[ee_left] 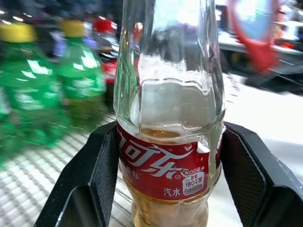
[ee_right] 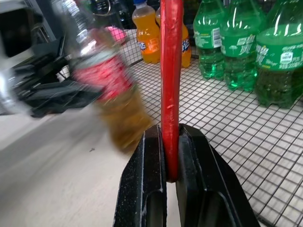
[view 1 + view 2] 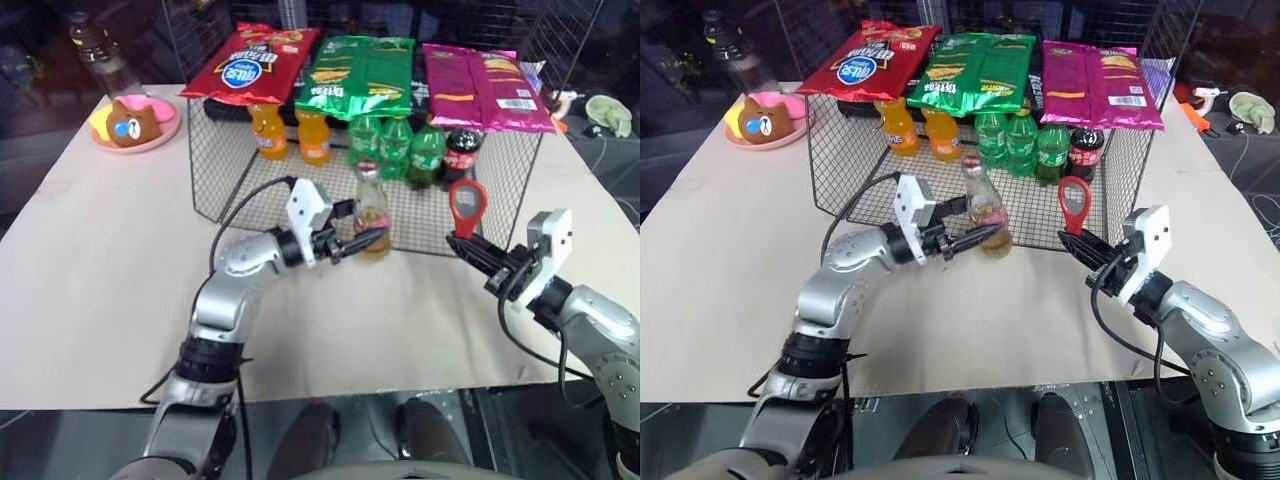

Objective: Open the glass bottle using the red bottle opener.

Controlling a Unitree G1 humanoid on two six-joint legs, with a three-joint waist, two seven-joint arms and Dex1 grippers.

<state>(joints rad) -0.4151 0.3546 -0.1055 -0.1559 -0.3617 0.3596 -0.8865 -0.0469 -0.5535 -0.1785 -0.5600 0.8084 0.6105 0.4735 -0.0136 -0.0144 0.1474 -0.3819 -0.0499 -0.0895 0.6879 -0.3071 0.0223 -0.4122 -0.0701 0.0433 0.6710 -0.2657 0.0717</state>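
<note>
The glass bottle is in my left gripper, held low around its red label. Next, I put the bottle down and take hold of the clear glass higher before I open it.
My left gripper is shut on the glass bottle, which is tilted and moving at the front edge of the wire basket. The black fingers press both sides of its red label, with amber liquid below and clear glass above. To the right, my right gripper is shut on the handle of the red bottle opener. The opener points up, its rounded head with the hole on top. In the right wrist view the opener rises edge-on from between the fingers, and the bottle sits a short way beside it.
A wire basket stands behind both grippers, holding orange soda bottles, green bottles and a dark cola bottle, with snack bags on top. A pink plate with a bear toy sits at the far left.
</note>
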